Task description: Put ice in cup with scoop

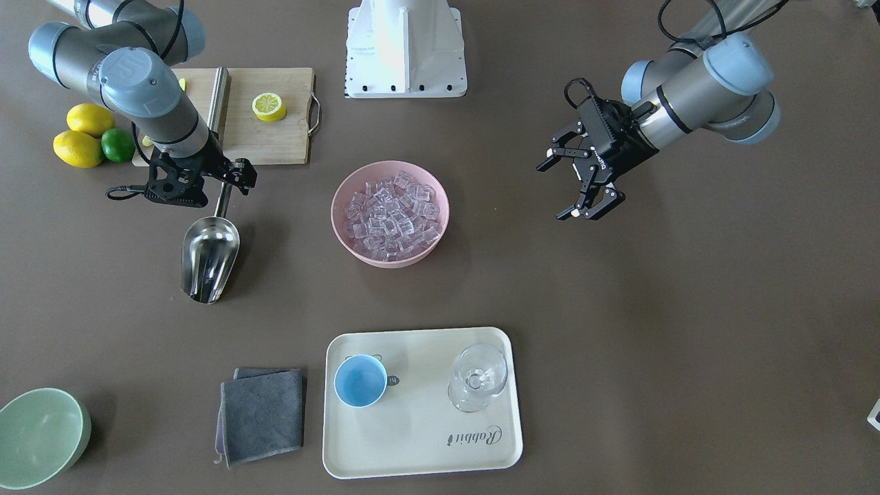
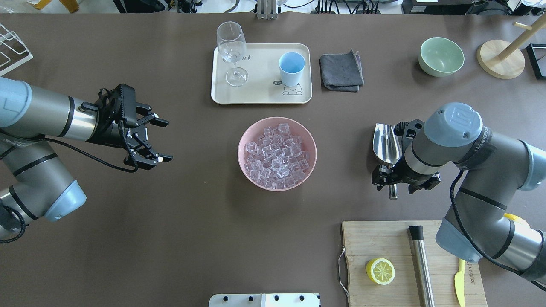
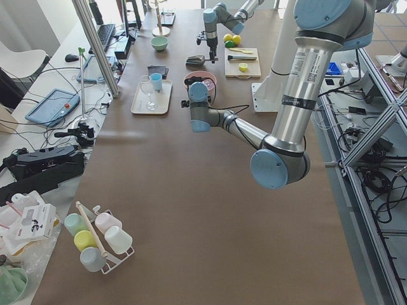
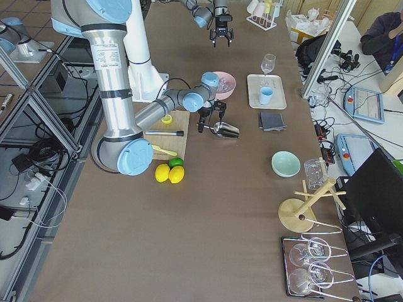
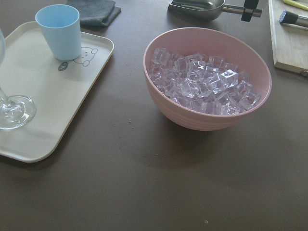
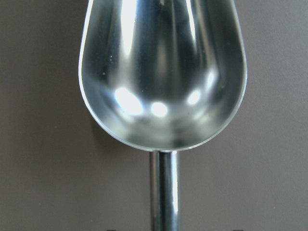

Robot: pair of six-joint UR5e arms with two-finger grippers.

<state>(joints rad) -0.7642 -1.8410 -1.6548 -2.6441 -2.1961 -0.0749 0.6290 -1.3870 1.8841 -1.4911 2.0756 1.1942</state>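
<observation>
I expect a stray cube to spill out when I push the steel scoop through, because loose cubes of ice (image 1: 392,216) are crowded close to the pink bowl's rim (image 1: 394,264).
The steel scoop (image 1: 210,258) lies on the table, trough empty, handle pointing toward the cutting board; it also shows in the overhead view (image 2: 385,143) and the right wrist view (image 6: 163,72). My right gripper (image 1: 223,182) is low over the handle, jaws apart on either side of it. The ice (image 1: 392,213) fills a pink bowl (image 2: 241,153) at mid-table. The light-blue cup (image 1: 360,381) stands empty on a cream tray (image 1: 419,447). My left gripper (image 2: 158,140) is open and empty, raised beside the bowl.
A clear stemmed glass (image 1: 478,377) shares the tray. A grey cloth (image 1: 261,416) and a pale-green bowl (image 1: 41,436) lie beside it. A cutting board (image 2: 405,256) holds a lemon half, a steel rod and a yellow knife. Lemons and a lime (image 1: 117,146) sit near the right arm.
</observation>
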